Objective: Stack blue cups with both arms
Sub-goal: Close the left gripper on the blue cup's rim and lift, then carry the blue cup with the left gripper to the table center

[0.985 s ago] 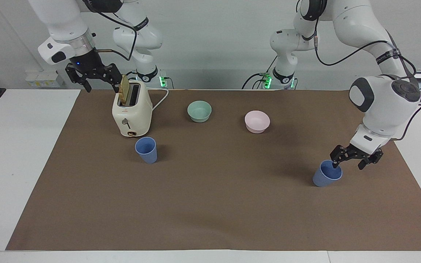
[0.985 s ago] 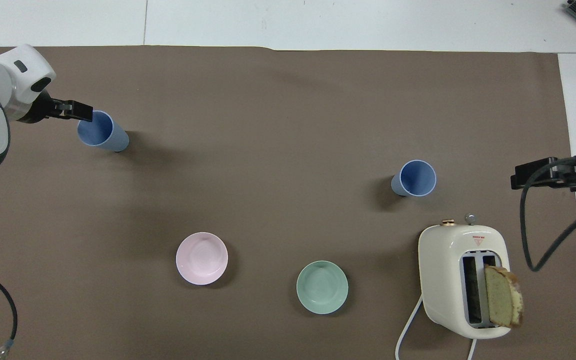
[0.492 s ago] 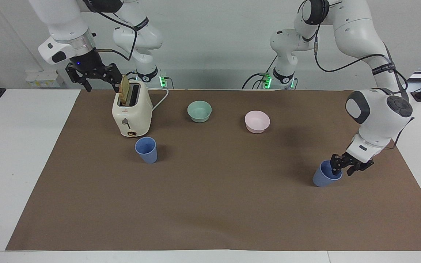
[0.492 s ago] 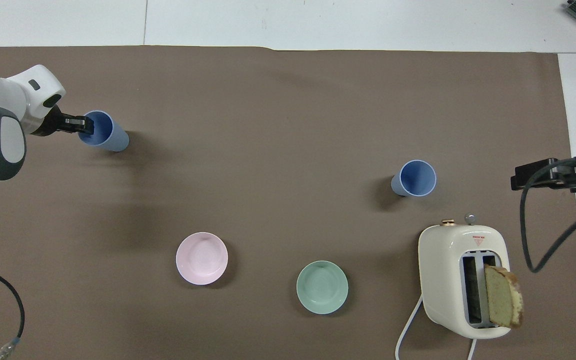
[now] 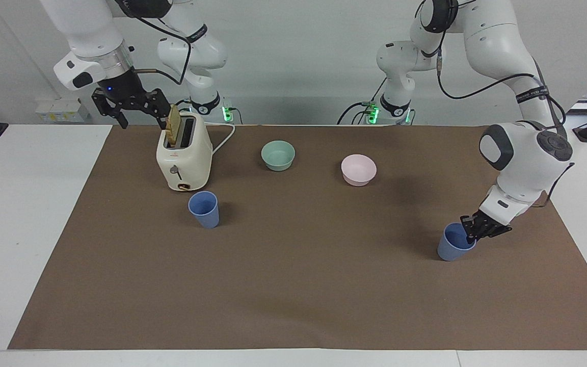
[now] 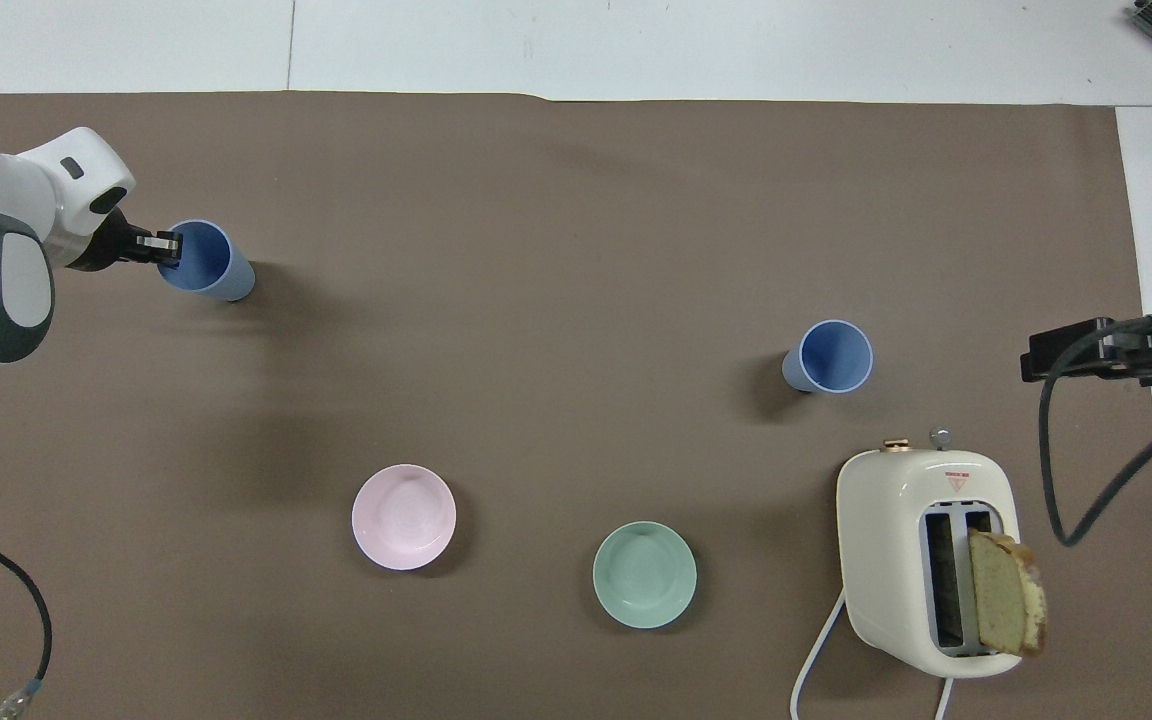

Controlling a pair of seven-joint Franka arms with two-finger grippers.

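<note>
The free blue cup (image 6: 827,358) gets narrower from its wide opening to its base (image 6: 795,371), so it will slide deep into the other cup when I lower it.
One blue cup (image 5: 451,248) (image 6: 204,262) stands on the brown mat toward the left arm's end of the table. My left gripper (image 5: 471,234) (image 6: 166,247) is shut on its rim, one finger inside the cup and one outside. The other blue cup (image 5: 204,209) (image 6: 833,356) stands free, just farther from the robots than the toaster. My right gripper (image 5: 140,118) (image 6: 1086,350) hangs open in the air beside the top of the toaster, with nothing between its fingers.
A cream toaster (image 5: 184,155) (image 6: 921,560) with a bread slice (image 6: 1006,605) sticking up stands near the right arm. A mint-green bowl (image 5: 278,155) (image 6: 644,574) and a pale pink bowl (image 5: 358,169) (image 6: 404,516) sit between the arms. The brown mat (image 5: 293,295) covers the table.
My left gripper came down over the cup's rim and closed from open to shut on it. The cup shifted slightly. The right arm stayed still.
</note>
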